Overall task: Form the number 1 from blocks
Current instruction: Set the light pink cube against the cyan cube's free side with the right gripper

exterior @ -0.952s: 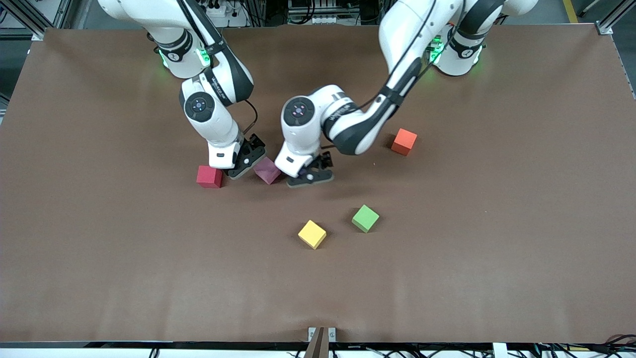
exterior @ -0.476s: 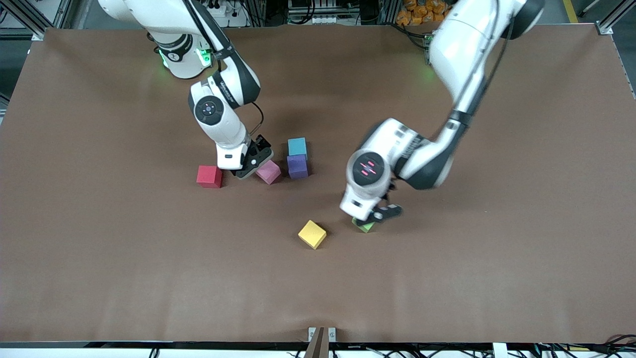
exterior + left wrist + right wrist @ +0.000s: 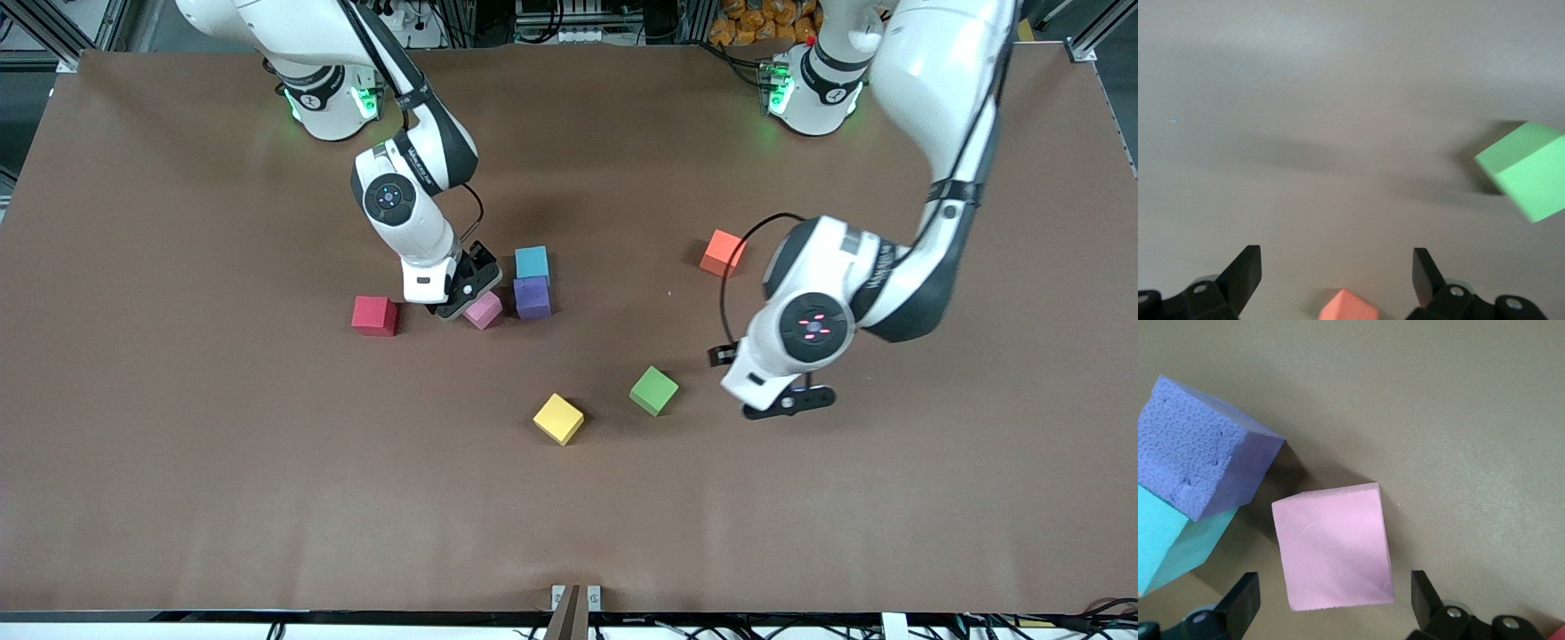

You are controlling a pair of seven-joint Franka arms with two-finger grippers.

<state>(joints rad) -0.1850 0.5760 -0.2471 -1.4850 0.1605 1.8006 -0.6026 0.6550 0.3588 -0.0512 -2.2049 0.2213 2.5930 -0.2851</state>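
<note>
The pink block (image 3: 486,310) sits crooked by the purple block, far from my left gripper, so my right gripper should put it square against the teal block's loose end.
A teal block (image 3: 532,262) and a purple block (image 3: 532,297) touch in a short column mid-table. A pink block (image 3: 484,310) lies beside the purple one, turned slightly and a small gap away. My right gripper (image 3: 469,286) is low over it and open; in the right wrist view the pink block (image 3: 1331,550) sits between the spread fingers of that gripper (image 3: 1333,583) without touching them. My left gripper (image 3: 787,402) hangs open and empty over bare table beside the green block (image 3: 653,389). The left wrist view shows the green block (image 3: 1528,170) and the orange block (image 3: 1348,307).
A red block (image 3: 373,315) lies beside the right gripper toward the right arm's end. The yellow block (image 3: 558,418) sits nearer the front camera beside the green one. An orange block (image 3: 722,252) lies toward the left arm's end.
My left arm swung away from the purple and teal blocks, passed over the green block and now sits toward its own end. My right gripper shifted slightly toward the purple block.
</note>
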